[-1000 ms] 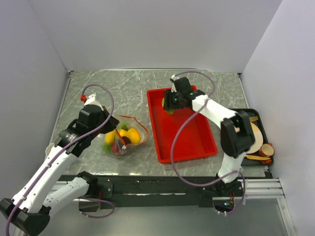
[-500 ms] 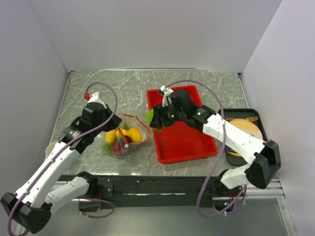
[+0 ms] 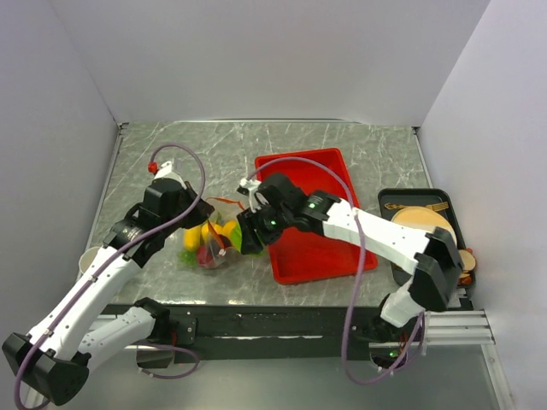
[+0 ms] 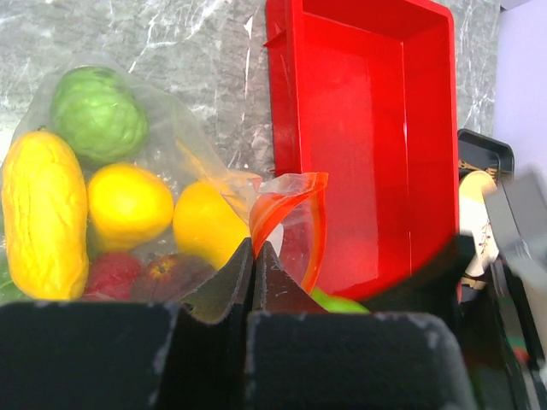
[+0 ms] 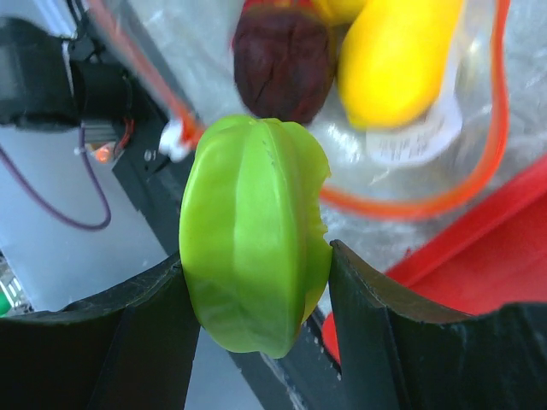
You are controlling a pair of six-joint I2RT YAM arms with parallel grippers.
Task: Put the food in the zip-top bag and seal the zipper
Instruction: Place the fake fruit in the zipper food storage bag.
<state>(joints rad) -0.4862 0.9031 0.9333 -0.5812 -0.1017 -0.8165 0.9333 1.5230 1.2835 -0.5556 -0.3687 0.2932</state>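
The robot's right gripper should keep going into the bag's opening, as the orange-red zipper edge (image 5: 427, 207) is spread wide in front of the light-green piece, and let go over the dark red piece (image 5: 283, 64).
The zip-top bag (image 3: 215, 241) lies left of the red tray with its mouth held up. My left gripper (image 4: 254, 248) is shut on the bag's orange-red zipper (image 4: 286, 198) edge. Inside the bag are a green fruit (image 4: 98, 111), yellow pieces (image 4: 128, 205) and a dark red piece (image 5: 285, 60). My right gripper (image 5: 256, 256) is shut on a light-green ribbed food piece (image 5: 256, 231), held just over the bag's mouth, with the zipper loop (image 5: 410, 205) and its white tip (image 5: 175, 137) behind it. From above, the right gripper (image 3: 248, 235) sits at the bag's right edge.
The red tray (image 3: 320, 252) stands to the right of the bag, its floor bare where visible. A black tray with a tan plate (image 3: 423, 220) sits at the far right. A pale cup (image 3: 88, 256) stands near the left table edge.
My right arm has swung from the far end of the red tray leftward and nearer, carrying the green piece to the bag's mouth. The left arm has barely moved.
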